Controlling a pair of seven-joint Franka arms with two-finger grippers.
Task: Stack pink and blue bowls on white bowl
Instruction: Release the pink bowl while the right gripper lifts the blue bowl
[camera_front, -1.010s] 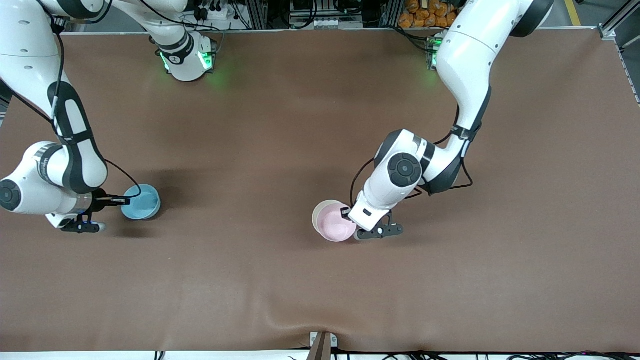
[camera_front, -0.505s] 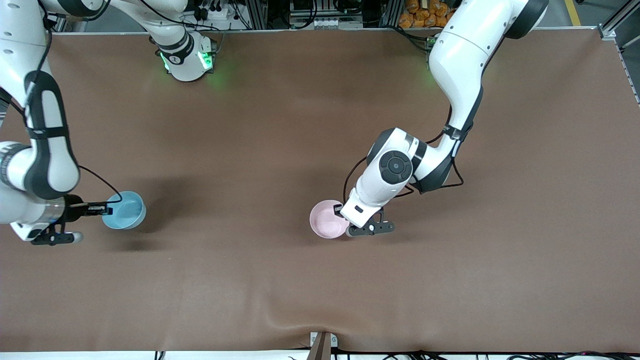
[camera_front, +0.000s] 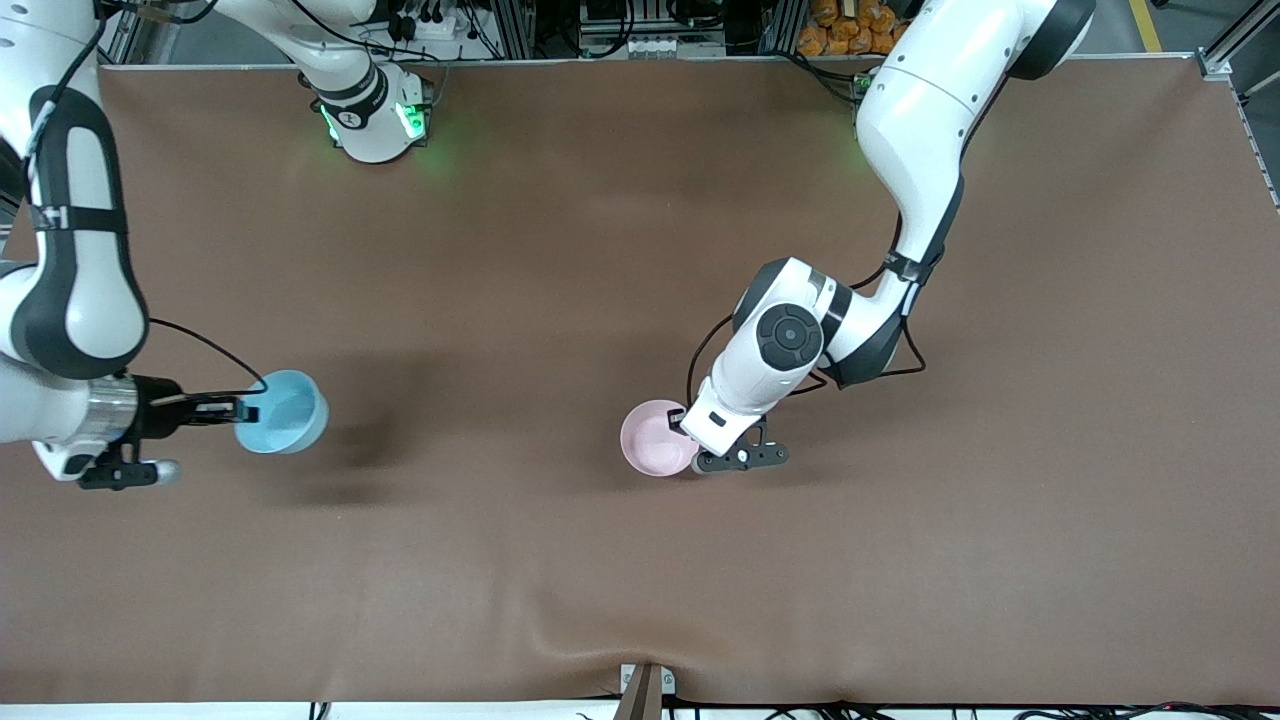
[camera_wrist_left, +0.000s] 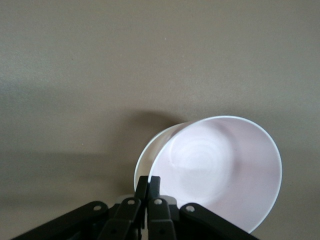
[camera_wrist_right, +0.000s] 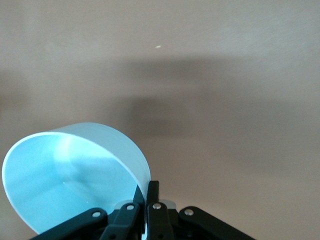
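Observation:
The pink bowl (camera_front: 655, 439) is tilted in my left gripper over the white bowl (camera_wrist_left: 151, 157), so next I set the pink bowl in place and back away before my right gripper brings the blue bowl.
The pink bowl (camera_front: 650, 440) sits near the table's middle, directly over the white bowl, which the front view hides. In the left wrist view a sliver of the white bowl (camera_wrist_left: 143, 160) shows under the tilted pink bowl (camera_wrist_left: 220, 170). My left gripper (camera_front: 684, 424) (camera_wrist_left: 148, 183) is shut on the pink bowl's rim. The blue bowl (camera_front: 287, 412) (camera_wrist_right: 65, 175) hangs over the table toward the right arm's end and throws a shadow below it. My right gripper (camera_front: 243, 411) (camera_wrist_right: 148, 190) is shut on its rim.
A brown mat (camera_front: 640, 250) covers the table, with a raised wrinkle (camera_front: 590, 628) near the front edge and a small bracket (camera_front: 645, 690) beneath it. The arm bases (camera_front: 375, 115) stand along the farthest edge from the front camera.
The left gripper slid the pink bowl fully over the white bowl, whose rim no longer shows from the front. The right arm lifted the blue bowl higher.

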